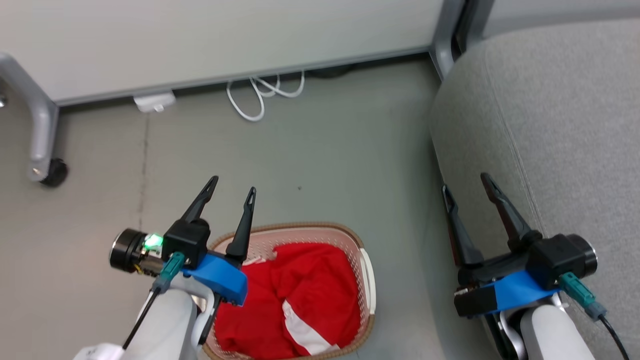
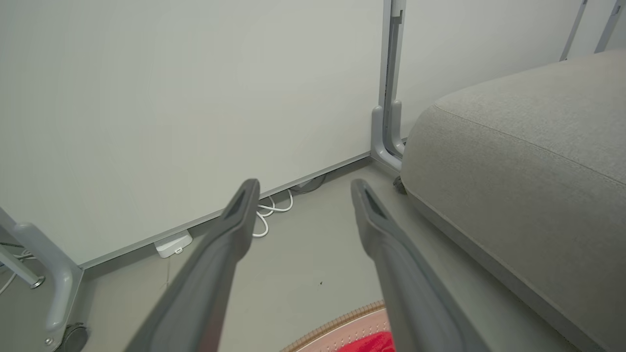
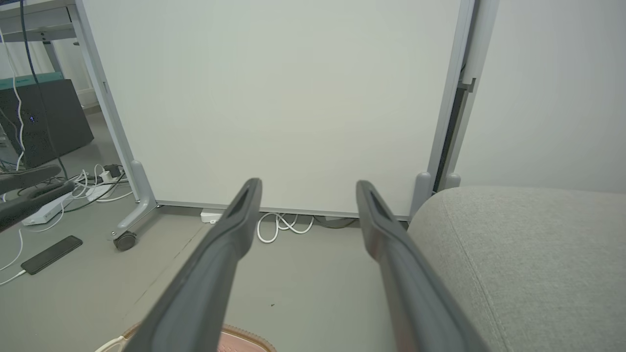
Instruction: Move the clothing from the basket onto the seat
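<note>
White trim (image 1: 256,261) sticks out next to the edge of the red clothing, so the robot should expect another red and white piece underneath when it lifts the clothing (image 1: 319,275).
The red clothing (image 1: 300,295) with a white panel lies bunched inside the pink basket (image 1: 367,280), which stands on the floor at the bottom middle of the head view. My left gripper (image 1: 234,185) hovers open above the basket's left rim, nothing between its fingers. The wide grey seat (image 1: 560,125) fills the right side. My right gripper (image 1: 465,182) is open and empty over the seat's left edge. In the left wrist view the left gripper (image 2: 304,188) points at the wall, with the basket rim (image 2: 342,320) and a bit of clothing (image 2: 367,344) below. The right wrist view shows the right gripper (image 3: 308,188) beside the seat (image 3: 528,254).
A white partition panel (image 1: 200,35) on a castor leg (image 1: 47,170) stands behind the basket. White cables (image 1: 260,92) and a white adapter (image 1: 154,101) lie at its foot. A phone (image 3: 51,254) and more cables lie on the floor to the left.
</note>
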`<state>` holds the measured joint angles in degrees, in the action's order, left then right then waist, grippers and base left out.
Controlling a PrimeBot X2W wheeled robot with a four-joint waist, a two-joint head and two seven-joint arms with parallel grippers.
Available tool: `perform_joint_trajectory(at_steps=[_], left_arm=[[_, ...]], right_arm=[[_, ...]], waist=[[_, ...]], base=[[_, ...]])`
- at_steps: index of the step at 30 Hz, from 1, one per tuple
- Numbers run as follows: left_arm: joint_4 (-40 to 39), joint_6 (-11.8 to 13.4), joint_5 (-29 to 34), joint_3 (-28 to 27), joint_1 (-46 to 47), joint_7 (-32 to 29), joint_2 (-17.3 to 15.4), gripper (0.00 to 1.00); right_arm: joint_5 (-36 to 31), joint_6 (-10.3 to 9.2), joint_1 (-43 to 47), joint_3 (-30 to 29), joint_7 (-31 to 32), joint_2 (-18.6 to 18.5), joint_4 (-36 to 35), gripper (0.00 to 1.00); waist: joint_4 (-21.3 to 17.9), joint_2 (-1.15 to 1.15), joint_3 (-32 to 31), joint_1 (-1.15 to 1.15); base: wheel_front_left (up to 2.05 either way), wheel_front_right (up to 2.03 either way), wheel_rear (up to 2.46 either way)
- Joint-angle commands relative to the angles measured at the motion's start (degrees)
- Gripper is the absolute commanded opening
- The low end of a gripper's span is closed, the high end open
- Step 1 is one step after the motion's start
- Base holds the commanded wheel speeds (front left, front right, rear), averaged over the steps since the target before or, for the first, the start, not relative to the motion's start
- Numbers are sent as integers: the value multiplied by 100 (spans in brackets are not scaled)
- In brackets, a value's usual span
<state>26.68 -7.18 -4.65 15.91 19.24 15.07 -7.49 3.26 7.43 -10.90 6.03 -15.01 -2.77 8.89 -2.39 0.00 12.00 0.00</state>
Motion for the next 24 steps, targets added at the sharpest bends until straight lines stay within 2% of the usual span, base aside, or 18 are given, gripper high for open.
perform_joint_trajectory(at_steps=[1,13,24], left_arm=[[101,-37,3,83,213,17,-72,100],[1159,-28,-278,1406,1316,17,-616,100],[2401,-28,-624,2710,2143,16,-871,100]], right_arm=[[-9,11,-142,-4,-26,-21,-49,100],[93,7,-730,34,-24,-18,-324,100],[182,7,-1101,120,-24,-18,-561,100]], waist=[[-226,0,382,0],[-758,0,1589,0],[-994,0,2522,0]], base=[[0,0,0],[0,0,0],[0,0,0]])
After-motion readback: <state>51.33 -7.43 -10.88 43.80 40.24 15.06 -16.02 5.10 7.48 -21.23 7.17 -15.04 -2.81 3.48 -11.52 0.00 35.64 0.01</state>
